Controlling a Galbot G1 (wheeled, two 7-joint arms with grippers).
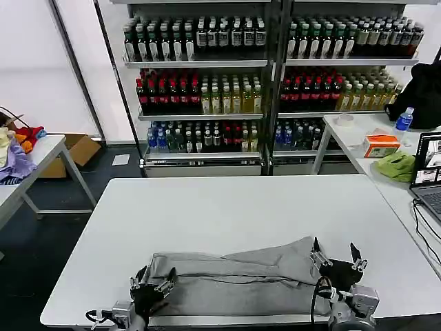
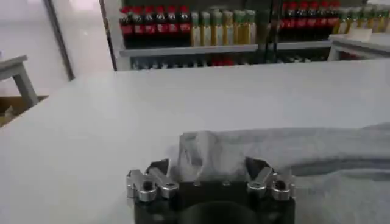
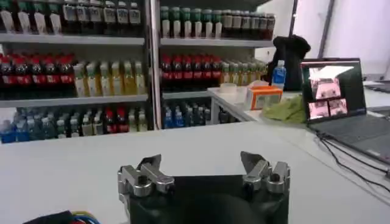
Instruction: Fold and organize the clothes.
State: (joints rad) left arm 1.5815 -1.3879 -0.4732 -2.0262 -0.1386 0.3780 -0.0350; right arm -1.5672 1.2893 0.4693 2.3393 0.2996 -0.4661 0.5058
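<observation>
My gripper will find a collar and print hidden underneath when it turns the shirt [image 1: 238,296] over, because plain grey cloth [image 1: 203,267] is facing up along the folded shirt.
A light grey shirt [image 1: 234,276] lies folded into a long band along the near edge of the white table [image 1: 234,207]. My left gripper [image 1: 154,281] is open over the band's left end. In the left wrist view the left gripper [image 2: 207,165] has the grey shirt [image 2: 292,152] and its corner just ahead of its spread fingers. My right gripper [image 1: 337,254] stands open at the band's right end, just past the cloth. The right wrist view shows the right gripper [image 3: 200,161] with only bare table [image 3: 201,146] between its fingers. No print or collar shows.
Shelves of bottles [image 1: 207,89] stand behind the table. A side table at the right holds a laptop [image 1: 428,172], a lime-green cloth [image 1: 396,165], an orange box [image 1: 380,145] and a black bag [image 1: 420,93]. A left table [image 1: 41,152] carries coloured fabrics [image 1: 17,155].
</observation>
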